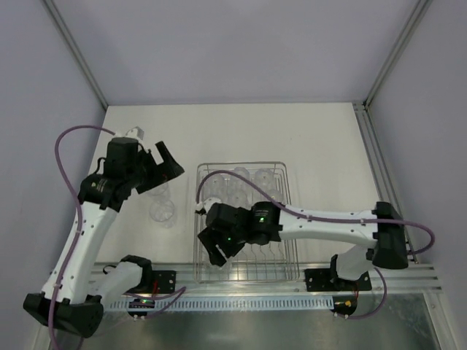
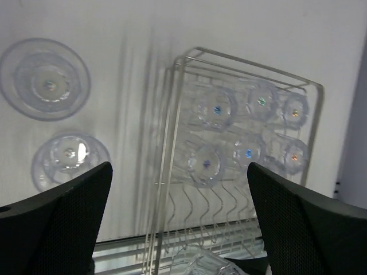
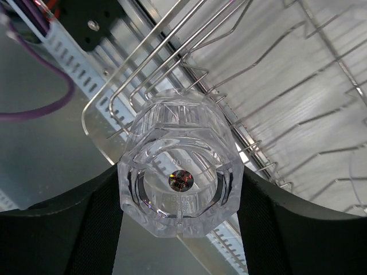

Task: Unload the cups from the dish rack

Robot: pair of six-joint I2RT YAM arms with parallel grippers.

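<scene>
The robot's right gripper is holding the clear cup with its opening down by its base [image 3: 180,180], so next the left gripper grips the clear cup's rim and stands the cup next to the loose cups [image 1: 162,210].
The silver wire dish rack [image 1: 286,219] stands at the table's middle. Several clear cups [image 1: 238,182] sit in its far half; the left wrist view shows them in two rows [image 2: 215,109]. Two more cups [image 1: 161,210] stand on the table left of the rack, also seen in the left wrist view [image 2: 46,80]. My right gripper [image 1: 213,246] is shut on one clear cup [image 3: 179,183], held above the rack's near-left corner [image 3: 109,100]. My left gripper [image 1: 162,175] is open and empty, above the table between the two loose cups and the rack [image 2: 172,143].
A slotted metal rail [image 1: 219,300] and the arm bases run along the near edge. Purple cables loop beside both arms. Grey walls close in the table at the back and on both sides.
</scene>
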